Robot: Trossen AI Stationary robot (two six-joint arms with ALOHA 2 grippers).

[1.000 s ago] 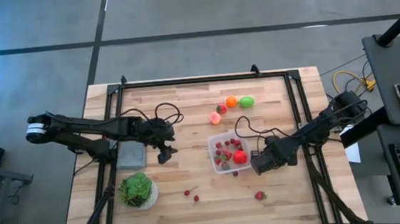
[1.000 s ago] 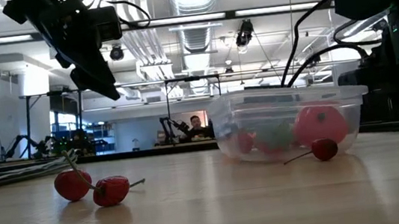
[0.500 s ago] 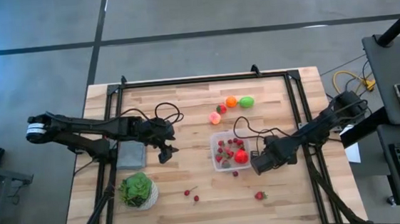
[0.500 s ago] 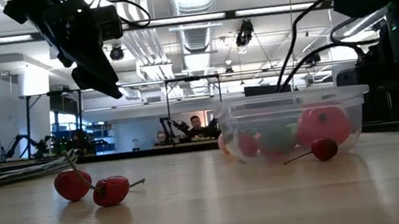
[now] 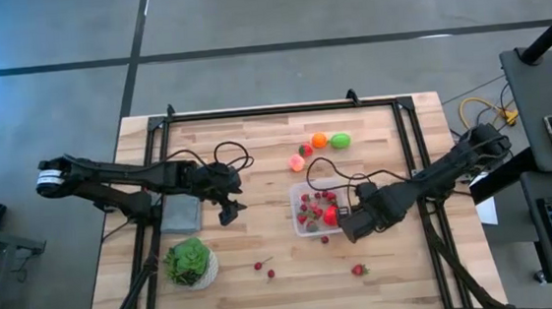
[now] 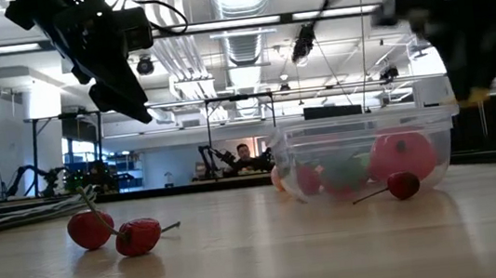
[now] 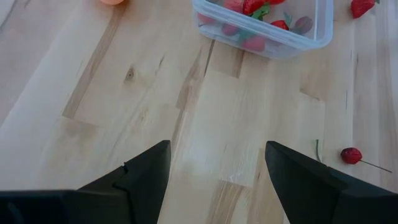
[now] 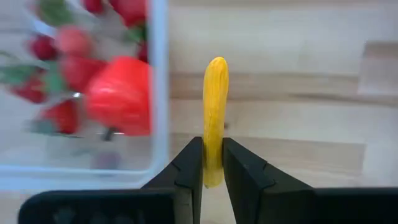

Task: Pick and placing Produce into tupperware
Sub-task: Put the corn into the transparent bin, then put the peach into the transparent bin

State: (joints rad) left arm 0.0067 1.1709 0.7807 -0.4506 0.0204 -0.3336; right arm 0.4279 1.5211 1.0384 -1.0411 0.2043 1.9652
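Observation:
The yellow piece [image 8: 216,102] hangs by one end beside the open tupperware. My right gripper should go on over the tupperware's side and let go above the berries [image 5: 316,205].
The clear tupperware [image 5: 315,208] stands mid-table, holding a big red piece and several small berries [image 8: 118,93]. My right gripper [image 5: 348,230], just off its right wall, is shut on a small yellow produce piece [image 8: 215,112], also visible in the low view [image 6: 475,94]. Orange [image 5: 319,140], green [image 5: 340,141] and peach [image 5: 297,162] pieces lie on the table beyond the box. Loose red berries [image 5: 263,269] [image 5: 358,269] rest near the front. My left gripper [image 7: 217,149] hovers open above bare wood left of the box. My right gripper pinches the long yellow piece by one end [image 8: 212,168] between its two fingers. The rest of the piece sticks out past the fingertips [image 8: 193,155]. The fingers point steeply down and lie across it. The piece hangs clear of the table beside the tupperware's wall [image 8: 158,93].
A flat grey slab [image 5: 179,216] lies under the left arm. A leafy green head in a white bowl [image 5: 191,263] sits at the front left. A black frame [image 5: 282,109] runs along the table's edges. Bare wood shows between the left gripper and the box.
My right gripper has risen from the table beside the tupperware and drifted a little toward the box. The yellow piece, which lay on the wood a second ago, has come up with it and is lifted clear.

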